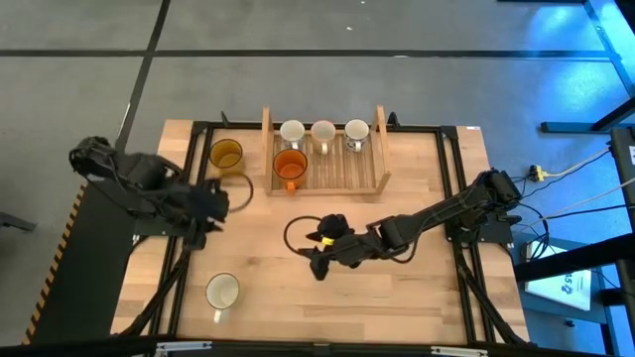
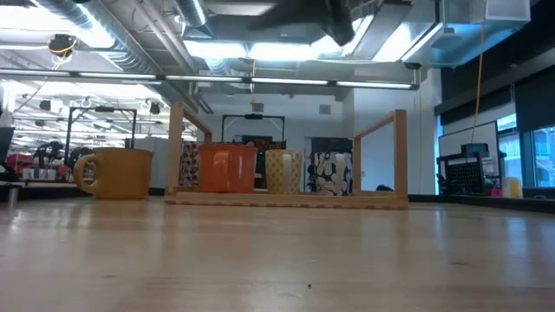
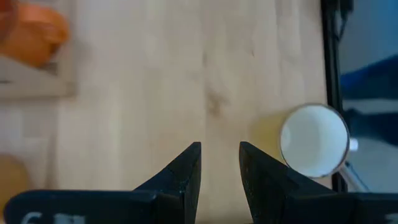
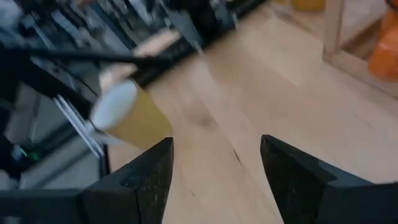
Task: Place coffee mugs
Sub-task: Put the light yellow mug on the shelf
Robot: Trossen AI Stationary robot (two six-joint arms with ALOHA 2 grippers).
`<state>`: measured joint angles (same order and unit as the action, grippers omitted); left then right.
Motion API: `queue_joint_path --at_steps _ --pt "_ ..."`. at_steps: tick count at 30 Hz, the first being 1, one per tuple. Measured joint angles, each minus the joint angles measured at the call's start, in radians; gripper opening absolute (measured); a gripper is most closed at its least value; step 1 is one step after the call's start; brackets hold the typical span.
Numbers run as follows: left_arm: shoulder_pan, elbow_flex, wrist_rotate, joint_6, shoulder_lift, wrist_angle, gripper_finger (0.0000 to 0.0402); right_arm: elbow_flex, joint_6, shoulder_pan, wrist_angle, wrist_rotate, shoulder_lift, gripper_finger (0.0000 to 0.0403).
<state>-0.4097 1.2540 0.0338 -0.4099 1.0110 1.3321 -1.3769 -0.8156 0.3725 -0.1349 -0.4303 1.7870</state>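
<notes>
My right gripper should back off and leave the mug's rim (image 1: 234, 282) to my left gripper, since the cream mug (image 1: 222, 292) stands near the front on that gripper's side.
A slatted wooden tray (image 1: 375, 149) stands at the far middle of the table. It holds three white mugs (image 1: 323, 132) in its far row and a bright orange mug (image 1: 290, 166) in front of them. An amber-yellow mug (image 1: 226, 155) stands on the table just left of the tray. A cream mug (image 1: 222, 292) stands near the front left; it also shows in the left wrist view (image 3: 314, 140) and the right wrist view (image 4: 127, 115). My left gripper (image 3: 221, 155) hovers narrowly open and empty between the amber mug and the cream mug. My right gripper (image 4: 214, 168) is half open and empty over the table's middle, pointing toward the cream mug.
Black rails (image 1: 179, 288) run along the table's left and right sides. Dark cable loops hang beside both wrists (image 1: 298, 233). Bare wood lies between the tray and the near edge. In the low view the tray (image 2: 286, 198) and the amber mug (image 2: 113, 172) stand at the back.
</notes>
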Motion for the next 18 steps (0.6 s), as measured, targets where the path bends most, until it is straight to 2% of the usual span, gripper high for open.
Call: queue_joint_path --at_steps 3,9,18 --pt "-0.082 -0.058 -0.005 -0.012 0.005 -0.048 0.0103 0.000 -0.027 0.001 0.053 -0.026 0.000 0.0229" --pt "-0.209 -0.150 -0.003 -0.060 0.040 -0.139 0.0103 -0.001 -0.094 0.018 0.081 -0.014 0.000 0.0229" --pt "-0.337 -0.161 0.008 -0.184 0.176 -0.265 0.0103 -0.001 -0.093 0.043 0.027 0.006 0.000 0.0229"
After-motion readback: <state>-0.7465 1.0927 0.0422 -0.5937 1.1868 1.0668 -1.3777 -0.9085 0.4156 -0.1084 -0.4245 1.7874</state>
